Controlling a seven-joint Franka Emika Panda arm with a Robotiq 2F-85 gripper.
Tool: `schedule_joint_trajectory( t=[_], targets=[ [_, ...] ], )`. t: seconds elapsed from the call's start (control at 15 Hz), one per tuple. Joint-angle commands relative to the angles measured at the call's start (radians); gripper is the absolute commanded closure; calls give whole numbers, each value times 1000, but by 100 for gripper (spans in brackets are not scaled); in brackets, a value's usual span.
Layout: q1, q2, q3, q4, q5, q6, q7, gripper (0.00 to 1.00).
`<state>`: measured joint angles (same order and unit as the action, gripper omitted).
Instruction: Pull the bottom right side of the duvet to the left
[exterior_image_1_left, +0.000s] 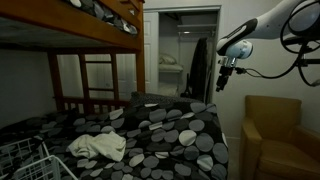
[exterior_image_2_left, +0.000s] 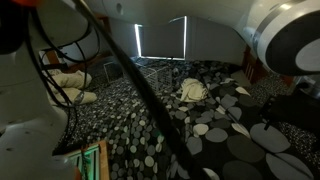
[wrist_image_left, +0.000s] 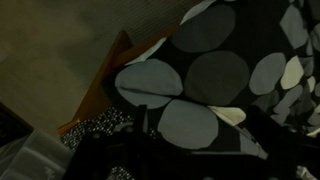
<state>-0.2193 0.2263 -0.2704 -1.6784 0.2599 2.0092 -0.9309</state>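
Finely dotted cloth (wrist_image_left: 95, 129) shows beside the large circles. So the duvet (exterior_image_1_left: 203, 142) will come away and uncover more of the dotted sheet beneath it when I pull it across.
The duvet (exterior_image_1_left: 170, 125) is black with grey and white circles and covers the lower bunk. It also shows in an exterior view (exterior_image_2_left: 210, 125) and fills most of the wrist view (wrist_image_left: 215, 75). My gripper (exterior_image_1_left: 227, 80) hangs high above the bed's right edge, well clear of the duvet. In the wrist view its dark fingers (wrist_image_left: 195, 150) stand apart at the bottom of the frame, with nothing between them. The duvet's corner lies below the gripper, next to the armchair.
A brown armchair (exterior_image_1_left: 275, 130) stands right of the bed and shows in the wrist view (wrist_image_left: 105, 85). A white cloth (exterior_image_1_left: 98, 147) lies on the duvet. A wire basket (exterior_image_1_left: 30, 160) sits at the bed's left. The wooden upper bunk (exterior_image_1_left: 70, 25) is overhead.
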Motion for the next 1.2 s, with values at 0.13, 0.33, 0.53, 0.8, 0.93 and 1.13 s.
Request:
schedule_joint_trajectory(
  t=[0.13,0.33,0.53,0.8,0.93,1.13],
  targets=[
    [-100,175,78,117,-29,188,-279,0],
    [-171,322,154,275,30,149,-448,0],
    [-238,450,231,420,84,125,-547,0],
    [-309,578,336,599,206,-34,-585,0],
    [-306,605,349,642,197,-172,-570,0],
    [-296,634,326,689,178,-298,-528,25]
  ],
)
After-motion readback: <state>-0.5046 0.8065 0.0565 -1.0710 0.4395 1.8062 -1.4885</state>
